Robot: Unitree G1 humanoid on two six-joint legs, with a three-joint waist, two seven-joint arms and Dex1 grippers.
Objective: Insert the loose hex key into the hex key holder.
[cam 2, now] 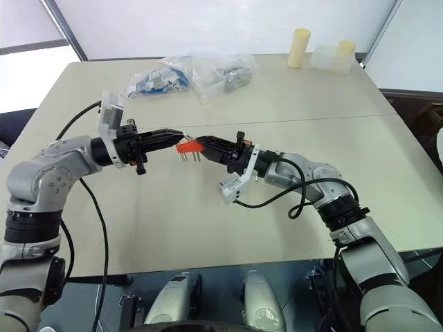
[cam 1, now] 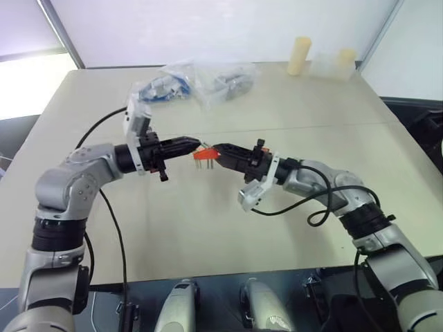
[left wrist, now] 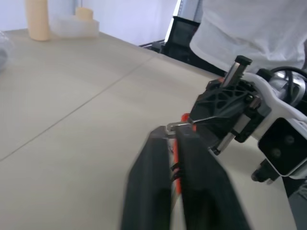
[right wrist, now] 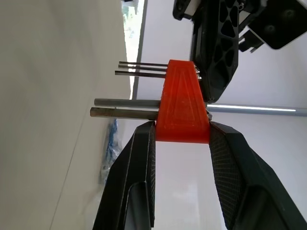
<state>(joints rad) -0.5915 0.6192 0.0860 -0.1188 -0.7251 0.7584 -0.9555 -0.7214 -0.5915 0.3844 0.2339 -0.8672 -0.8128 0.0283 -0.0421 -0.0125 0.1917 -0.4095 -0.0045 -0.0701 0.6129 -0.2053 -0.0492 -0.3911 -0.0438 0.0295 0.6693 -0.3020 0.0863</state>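
My left gripper is resting its shut fingers against the bent key ends [right wrist: 197, 73] on top of the hex key holder. It should open and place its fingers on either side of the holder's narrow end [right wrist: 179, 70].
My right gripper [cam 1: 211, 149] is shut on the hex key holder [right wrist: 182, 103], a small red-orange block, and carries it above the table with its thin metal keys pointing down. From the opposite side my left gripper [cam 1: 196, 144] meets the holder [cam 1: 203, 155], fingers closed together. In the left wrist view a thin silver rod with a short bent end, a hex key [left wrist: 171, 127] already in the holder [left wrist: 184, 117], sits just beyond the left fingertips [left wrist: 158, 139]. How deep it sits in the holder is hidden.
Clear plastic bags [cam 1: 201, 79] of parts lie at the far side of the beige table [cam 1: 208, 228]. Two cream cylinders [cam 1: 299, 55] and a translucent box [cam 1: 325, 67] stand at the far right corner. A person in white [left wrist: 249, 28] stands beyond the table.
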